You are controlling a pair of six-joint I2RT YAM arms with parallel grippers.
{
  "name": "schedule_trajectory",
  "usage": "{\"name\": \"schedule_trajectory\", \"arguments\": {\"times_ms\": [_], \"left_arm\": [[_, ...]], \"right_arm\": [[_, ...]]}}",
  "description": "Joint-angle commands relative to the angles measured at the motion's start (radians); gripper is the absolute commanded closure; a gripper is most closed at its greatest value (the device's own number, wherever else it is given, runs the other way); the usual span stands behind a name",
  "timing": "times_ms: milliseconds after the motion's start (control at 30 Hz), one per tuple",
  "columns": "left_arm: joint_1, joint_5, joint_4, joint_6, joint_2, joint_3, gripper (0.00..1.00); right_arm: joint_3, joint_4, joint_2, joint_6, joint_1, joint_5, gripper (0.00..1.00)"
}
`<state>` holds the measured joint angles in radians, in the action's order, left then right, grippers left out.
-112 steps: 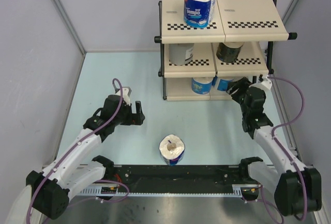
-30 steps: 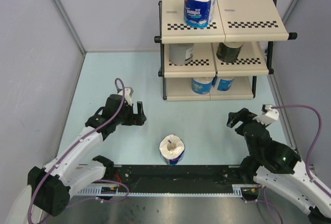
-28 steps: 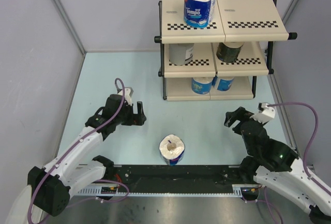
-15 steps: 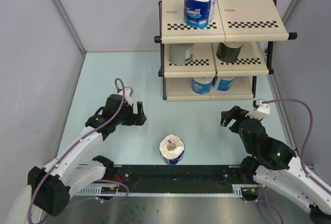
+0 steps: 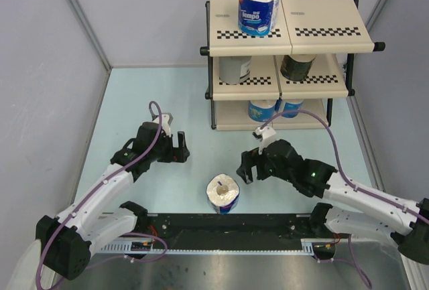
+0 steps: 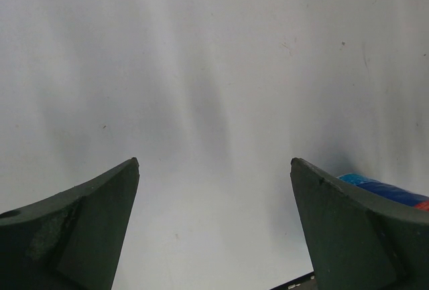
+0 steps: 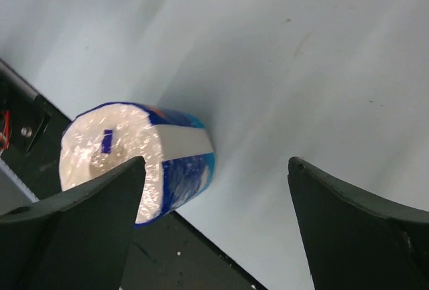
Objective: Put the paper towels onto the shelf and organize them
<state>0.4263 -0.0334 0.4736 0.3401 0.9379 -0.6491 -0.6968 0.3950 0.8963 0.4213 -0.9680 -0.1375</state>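
I should keep going over the top of the table roll (image 5: pixel 222 196), which stands upright and clear beside my open right gripper, until the fingers straddle its rim (image 5: pixel 233 186).
The shelf (image 5: pixel 322 32) stands at the back right. A white Tempo roll (image 5: pixel 258 5) stands on its top tier, a grey roll (image 5: pixel 234 69) and a dark roll (image 5: pixel 297 66) on the middle tier, and two blue-wrapped rolls (image 5: pixel 261 110) on the bottom tier. One blue-wrapped roll (image 5: pixel 223 193) stands on the table near the front. My right gripper (image 5: pixel 244 169) is open just right of it. In the right wrist view the roll (image 7: pixel 134 163) sits at the left finger, outside the gap of the gripper (image 7: pixel 216 161). My left gripper (image 5: pixel 179 148) is open and empty, as the left wrist view (image 6: pixel 213 161) shows.
A black rail (image 5: pixel 228 226) runs along the near edge right in front of the table roll. Grey walls close the left (image 5: pixel 40 102) and right sides. A sliver of the table roll (image 6: pixel 385 188) shows past the left gripper's right finger.
My right arm has swung from the shelf's bottom tier down and left across the table to the roll near the front. The left arm and all rolls have stayed put.
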Motion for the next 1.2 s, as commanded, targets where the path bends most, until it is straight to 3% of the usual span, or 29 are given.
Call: {"name": "schedule_trajectory", "arguments": {"times_ms": [0, 333, 767, 1167], "left_arm": [[0.008, -0.013, -0.026, 0.008, -0.005, -0.02, 0.0], [0.008, -0.008, -0.024, 0.008, -0.007, -0.02, 0.0], [0.008, -0.011, -0.024, 0.007, -0.001, -0.021, 0.0], [0.008, -0.008, -0.024, 0.007, -0.004, -0.02, 0.0]], "right_arm": [[-0.078, -0.073, 0.061, -0.047, -0.058, 0.07, 0.08], [-0.102, -0.117, 0.184, -0.049, -0.124, 0.11, 0.09], [-0.125, -0.097, 0.262, -0.061, -0.153, 0.118, 0.21], [-0.153, -0.061, 0.339, -0.082, -0.189, 0.099, 0.26]]}}
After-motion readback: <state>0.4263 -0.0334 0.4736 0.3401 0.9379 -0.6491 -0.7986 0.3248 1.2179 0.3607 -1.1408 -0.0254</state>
